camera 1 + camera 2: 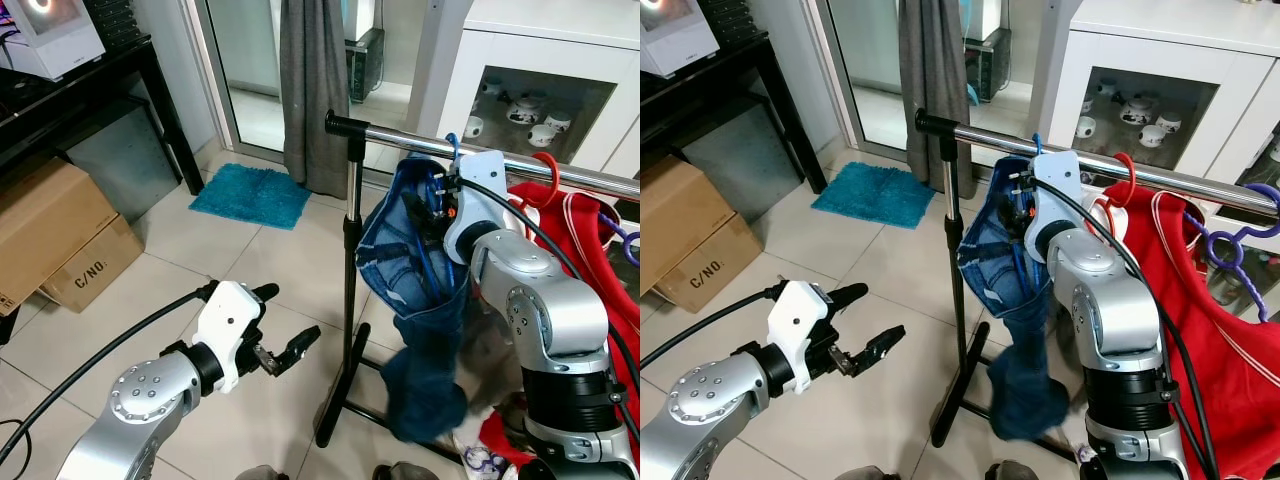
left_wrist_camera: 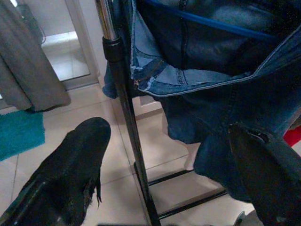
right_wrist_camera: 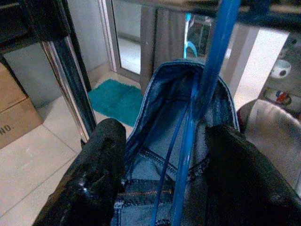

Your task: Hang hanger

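Note:
The waistband of the blue jeans point(image 1: 378, 222) is wide open around the blue hanger point(image 1: 424, 262), so the blue hanger should come out whole when I pull it away.
A blue hanger point(image 3: 207, 70) carrying blue jeans point(image 1: 415, 290) hangs with its hook point(image 1: 452, 145) over the chrome rod point(image 1: 400, 138) of a clothes rack. My right gripper point(image 1: 435, 205) is raised just under the rod, at the top of the jeans. In the right wrist view its fingers point(image 3: 103, 165) stand apart on either side of the hanger's blue stem, so it is open. Low over the floor to the left of the rack post, my left gripper point(image 1: 290, 313) is also open and holds nothing.
A red garment point(image 1: 590, 260) on a red hanger point(image 1: 545, 165) and a purple hanger point(image 1: 1225, 240) hang further right on the rod. Cardboard boxes point(image 1: 50, 235) and a black desk point(image 1: 80, 90) stand left. A teal mat point(image 1: 250, 195), grey curtain point(image 1: 312, 90) and white cabinet point(image 1: 540, 60) lie behind.

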You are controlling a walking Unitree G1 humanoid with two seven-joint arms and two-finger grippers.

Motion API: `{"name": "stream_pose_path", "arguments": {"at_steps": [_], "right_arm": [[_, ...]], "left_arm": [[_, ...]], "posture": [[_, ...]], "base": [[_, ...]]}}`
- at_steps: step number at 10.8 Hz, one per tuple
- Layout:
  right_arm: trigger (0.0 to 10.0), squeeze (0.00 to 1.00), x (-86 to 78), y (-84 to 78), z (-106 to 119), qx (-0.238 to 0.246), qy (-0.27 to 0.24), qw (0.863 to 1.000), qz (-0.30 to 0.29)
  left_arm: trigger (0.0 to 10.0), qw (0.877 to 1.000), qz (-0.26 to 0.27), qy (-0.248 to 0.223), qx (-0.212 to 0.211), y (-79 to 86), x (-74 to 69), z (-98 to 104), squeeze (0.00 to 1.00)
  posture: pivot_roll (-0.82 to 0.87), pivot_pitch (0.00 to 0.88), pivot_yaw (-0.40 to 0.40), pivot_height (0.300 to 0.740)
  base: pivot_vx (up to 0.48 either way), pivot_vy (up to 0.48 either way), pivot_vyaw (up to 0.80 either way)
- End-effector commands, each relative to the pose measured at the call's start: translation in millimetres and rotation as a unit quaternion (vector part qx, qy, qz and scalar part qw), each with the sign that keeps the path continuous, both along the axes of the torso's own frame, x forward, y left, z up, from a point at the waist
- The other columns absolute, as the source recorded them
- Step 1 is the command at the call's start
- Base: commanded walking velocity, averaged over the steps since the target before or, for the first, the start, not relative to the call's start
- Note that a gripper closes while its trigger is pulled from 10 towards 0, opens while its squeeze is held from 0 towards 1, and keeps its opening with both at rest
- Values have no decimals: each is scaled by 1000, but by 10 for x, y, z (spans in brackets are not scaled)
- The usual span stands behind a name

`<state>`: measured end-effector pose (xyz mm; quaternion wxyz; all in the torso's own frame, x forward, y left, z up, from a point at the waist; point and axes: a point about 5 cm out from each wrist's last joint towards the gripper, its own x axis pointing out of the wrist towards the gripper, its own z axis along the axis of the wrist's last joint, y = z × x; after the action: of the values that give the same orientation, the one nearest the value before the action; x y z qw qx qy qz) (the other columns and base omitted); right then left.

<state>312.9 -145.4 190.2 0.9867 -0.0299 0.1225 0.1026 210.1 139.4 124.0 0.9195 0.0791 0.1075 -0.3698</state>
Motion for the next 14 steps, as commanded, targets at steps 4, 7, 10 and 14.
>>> {"name": "stream_pose_path", "arguments": {"at_steps": [4, 7, 10, 14], "right_arm": [[0, 0, -32, -17, 44, 0, 0, 1000, -1], [0, 0, -27, -12, 49, -3, 2, 1000, 0], [0, 0, -26, -13, 57, -8, -3, 1000, 3], [0, 0, -35, -10, 47, -9, -3, 1000, 5]], "left_arm": [[10000, 1000, -11, -1, 9, -20, -18, 8, 0], [10000, 1000, -12, -1, 12, -21, -12, -11, 0], [10000, 1000, -12, 0, 12, -25, -22, -34, 0], [10000, 1000, -13, -1, 13, -38, -24, -39, 0]], "posture": [[-9, 52, 67, 740], [-10, 48, 63, 740], [-13, 47, 61, 740], [-14, 48, 64, 740]], "base": [[0, 0, 0], [0, 0, 0], [0, 0, 0], [0, 0, 0]]}}
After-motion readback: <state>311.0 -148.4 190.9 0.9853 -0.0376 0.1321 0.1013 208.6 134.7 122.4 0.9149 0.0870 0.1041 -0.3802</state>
